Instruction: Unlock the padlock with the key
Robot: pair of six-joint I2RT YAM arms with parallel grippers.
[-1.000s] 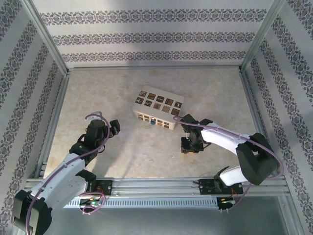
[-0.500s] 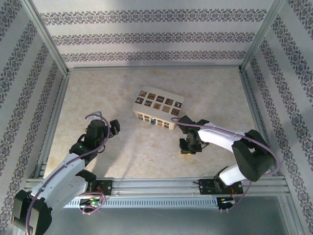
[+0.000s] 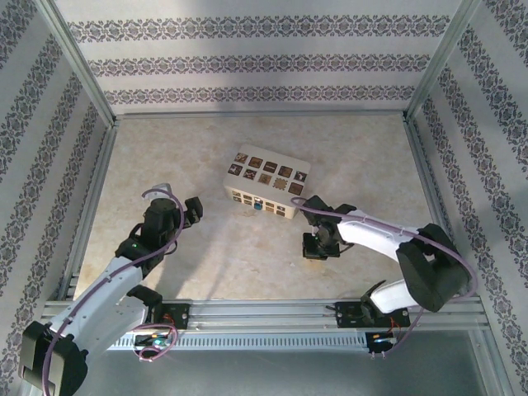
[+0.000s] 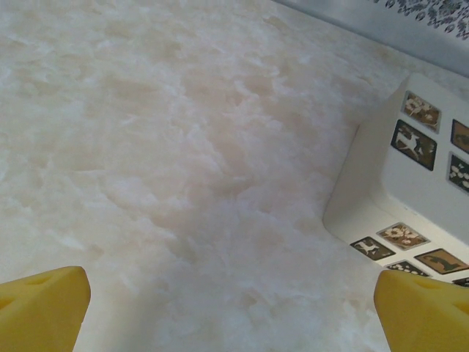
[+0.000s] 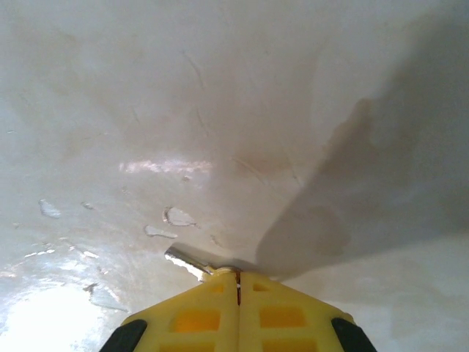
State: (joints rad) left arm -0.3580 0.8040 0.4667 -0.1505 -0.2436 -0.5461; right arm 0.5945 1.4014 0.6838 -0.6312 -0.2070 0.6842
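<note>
The key's silver end [image 5: 185,261] sticks out clear of my right gripper's fingers. My left gripper should keep moving toward it with open fingers and close there.
The box [image 3: 266,181], a cream block with rows of dark brown squares, lies mid-table. Its corner shows at the right of the left wrist view [image 4: 419,192]. A small blue spot [image 3: 258,206] sits low on its near face. My right gripper [image 3: 314,247] points down at the tabletop, in front of and to the right of the block. In the right wrist view its yellow fingertips [image 5: 237,279] are shut on the key [image 5: 185,261]. A short silver piece sticks out to their left and the rest is hidden. My left gripper [image 3: 191,213] is open left of the block, its jaws [image 4: 233,315] wide apart over bare table.
Metal frame rails [image 3: 264,312] run along the near edge and both sides, with patterned walls [image 3: 264,62] behind. Bare marbled tabletop [image 3: 231,256] lies between the two arms. Wet-looking glints [image 5: 176,218] mark the surface near the right fingertips.
The right jaws have closed onto the silver piece and the gripper has shifted slightly left, low over the table. The left arm has hardly moved.
</note>
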